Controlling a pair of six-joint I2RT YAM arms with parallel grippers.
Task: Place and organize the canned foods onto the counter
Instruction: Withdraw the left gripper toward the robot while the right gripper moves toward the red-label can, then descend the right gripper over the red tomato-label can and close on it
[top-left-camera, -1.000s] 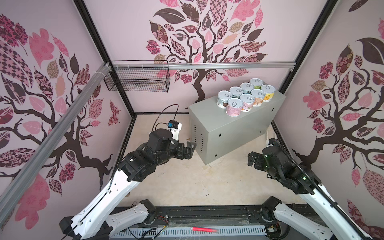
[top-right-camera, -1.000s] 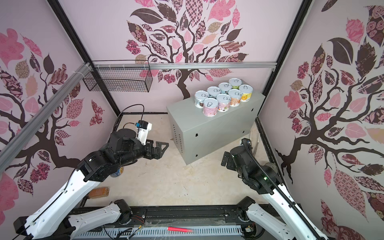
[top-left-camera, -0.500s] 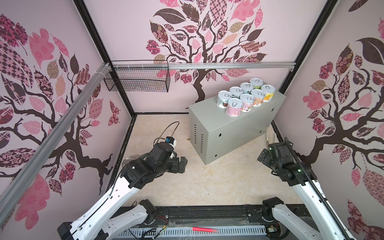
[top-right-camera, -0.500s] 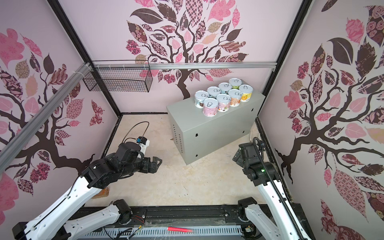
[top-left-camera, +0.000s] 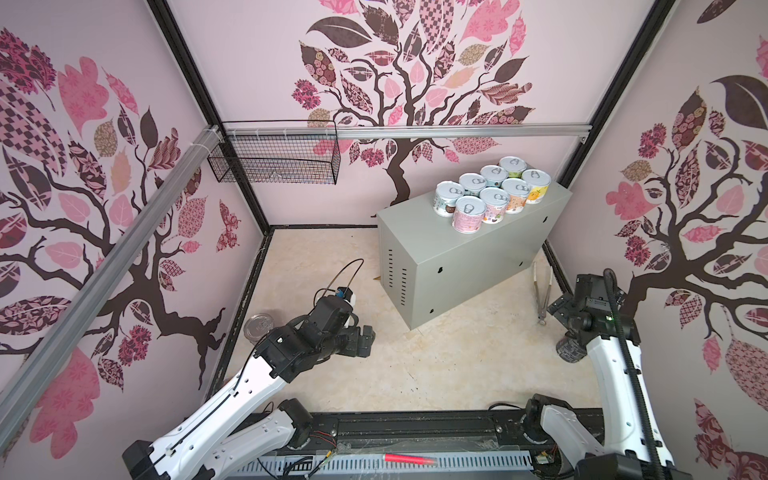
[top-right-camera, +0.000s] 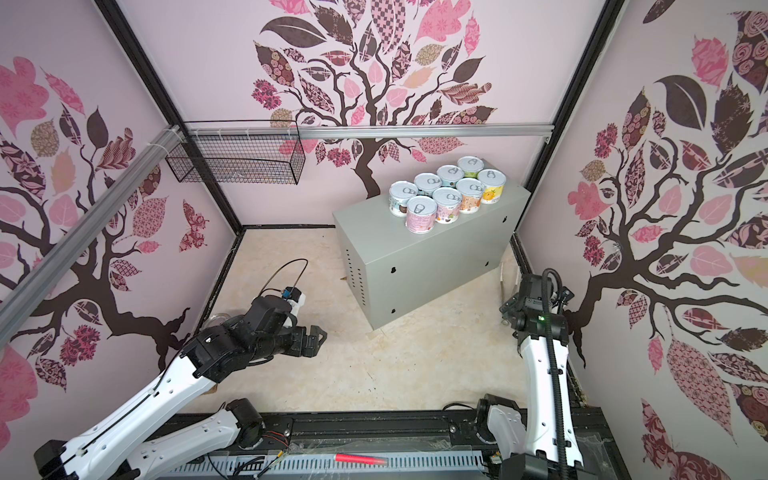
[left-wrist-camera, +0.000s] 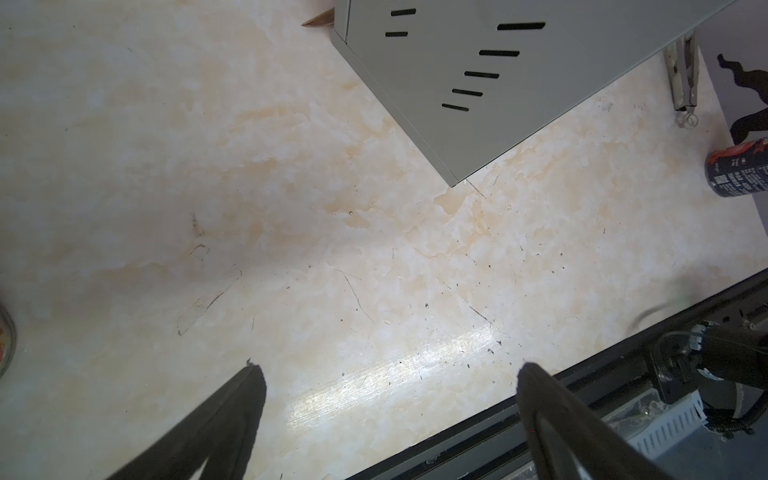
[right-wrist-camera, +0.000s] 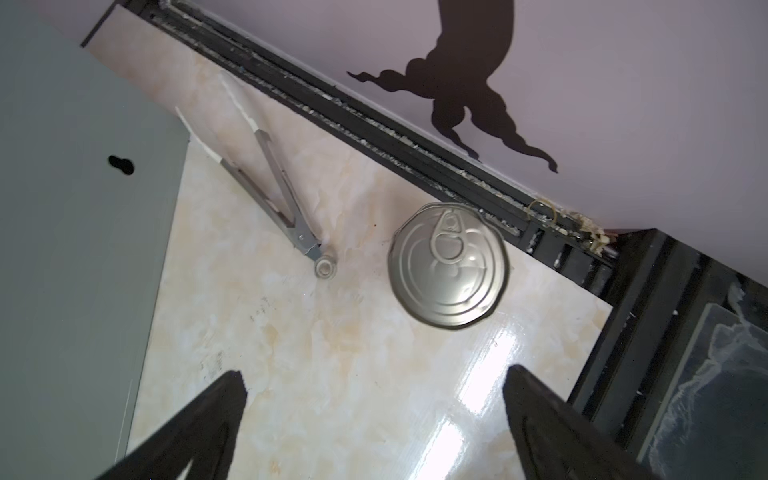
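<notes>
My right gripper should keep going down with open fingers and close around the dark can's sides (top-left-camera: 570, 350), as that can is upright and clear of the tongs (top-left-camera: 543, 318).
Several short canned foods (top-left-camera: 492, 195) with pale pull-tab lids stand in two rows on the far end of the grey counter (top-left-camera: 469, 257), seen in both top views (top-right-camera: 428, 257). A taller silver-topped can (top-left-camera: 261, 327) stands on the floor by the left wall, behind my left arm. A dark-labelled can (top-left-camera: 569, 351) stands by the right wall; its silver lid (right-wrist-camera: 449, 266) lies ahead of my open right gripper (right-wrist-camera: 374, 376), apart from it. My left gripper (top-left-camera: 365, 338) hangs open and empty over bare floor (left-wrist-camera: 386, 370).
Metal tongs (top-left-camera: 542, 286) lie on the floor between the counter and the right wall, close to the dark can (left-wrist-camera: 739, 172). A black wire basket (top-left-camera: 274, 162) hangs on the back rail. A red pen (top-left-camera: 409, 459) lies on the front rail cover.
Both arms have drawn back from the counter. The left gripper moved toward the front left; the right gripper swung out toward the right wall, over the dark can. Both stayed open.
</notes>
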